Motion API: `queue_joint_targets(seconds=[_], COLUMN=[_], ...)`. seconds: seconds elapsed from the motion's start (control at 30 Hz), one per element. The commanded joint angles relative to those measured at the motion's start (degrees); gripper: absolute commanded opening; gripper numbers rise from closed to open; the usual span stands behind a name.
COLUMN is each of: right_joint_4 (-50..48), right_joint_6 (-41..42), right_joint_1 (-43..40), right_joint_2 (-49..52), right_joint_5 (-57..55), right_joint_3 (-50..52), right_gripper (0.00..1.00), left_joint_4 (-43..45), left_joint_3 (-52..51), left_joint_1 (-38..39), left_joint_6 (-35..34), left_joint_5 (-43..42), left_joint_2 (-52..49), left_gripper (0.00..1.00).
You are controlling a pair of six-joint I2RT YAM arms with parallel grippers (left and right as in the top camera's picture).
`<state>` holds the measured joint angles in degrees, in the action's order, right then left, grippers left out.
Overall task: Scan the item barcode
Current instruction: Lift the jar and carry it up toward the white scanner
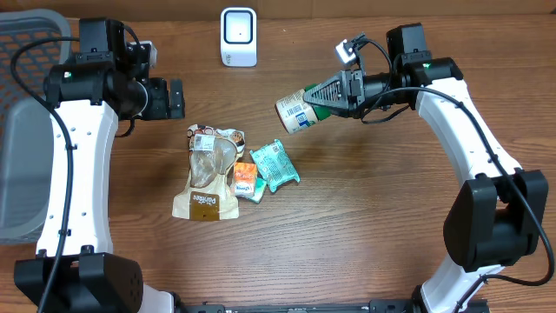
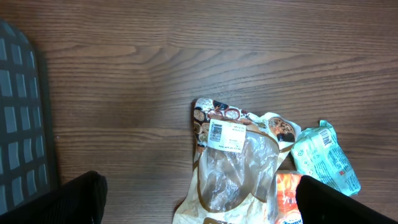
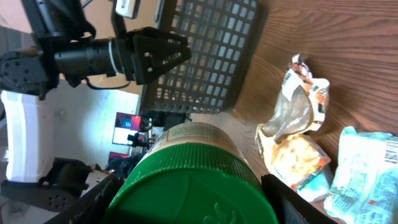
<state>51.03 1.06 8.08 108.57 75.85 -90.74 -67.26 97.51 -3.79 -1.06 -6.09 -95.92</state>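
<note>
Next, my right gripper turns the jar's barcode label (image 1: pixel 301 114) down above the scanner's window (image 1: pixel 238 28), because the label faces up, away from the white scanner.
My right gripper (image 1: pixel 318 97) is shut on the green lid (image 3: pixel 189 186) of a cylindrical jar (image 1: pixel 294 113), held on its side above the table, base pointing left. The jar's white barcode label (image 1: pixel 301 116) faces up toward the overhead camera. In the right wrist view the lid fills the space between both fingers (image 3: pixel 308 199). A white scanner (image 1: pixel 238 36) stands at the back centre, apart from the jar. My left gripper (image 1: pixel 174 98) hangs open and empty, above and left of a pile of packets; its wide-spread fingers (image 2: pixel 84 199) frame the pouch below.
A clear-and-brown pouch (image 1: pixel 208 174) with a barcode sticker (image 2: pixel 225 135), an orange packet (image 1: pixel 246 181) and a teal packet (image 1: pixel 274 165) lie together mid-table. A dark mesh basket (image 1: pixel 22 130) stands at the left edge.
</note>
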Motion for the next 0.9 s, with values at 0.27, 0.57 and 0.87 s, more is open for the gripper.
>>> queue_joint_targets(seconds=[0.27,0.57,0.87], right_joint_4=[0.9,1.4,6.8], right_joint_6=[0.5,5.7,9.0], right_joint_1=[0.4,4.2,9.1], right_joint_2=[-2.8,-2.8,-2.8], right_joint_5=[-6.3,-27.9,-51.8], right_joint_3=[-2.0,-2.0,-12.0], right_gripper=[0.34,0.34,0.34], left_joint_4=[0.2,0.2,0.2], left_joint_3=[1.1,1.1,1.1], left_joint_1=[-0.3,-0.3,-0.3], left_joint_6=[1.1,1.1,1.1], left_joint_5=[-0.8,-0.8,-0.8], left_joint_2=[-0.4,-0.4,-0.4], left_gripper=[1.00,0.99,1.00])
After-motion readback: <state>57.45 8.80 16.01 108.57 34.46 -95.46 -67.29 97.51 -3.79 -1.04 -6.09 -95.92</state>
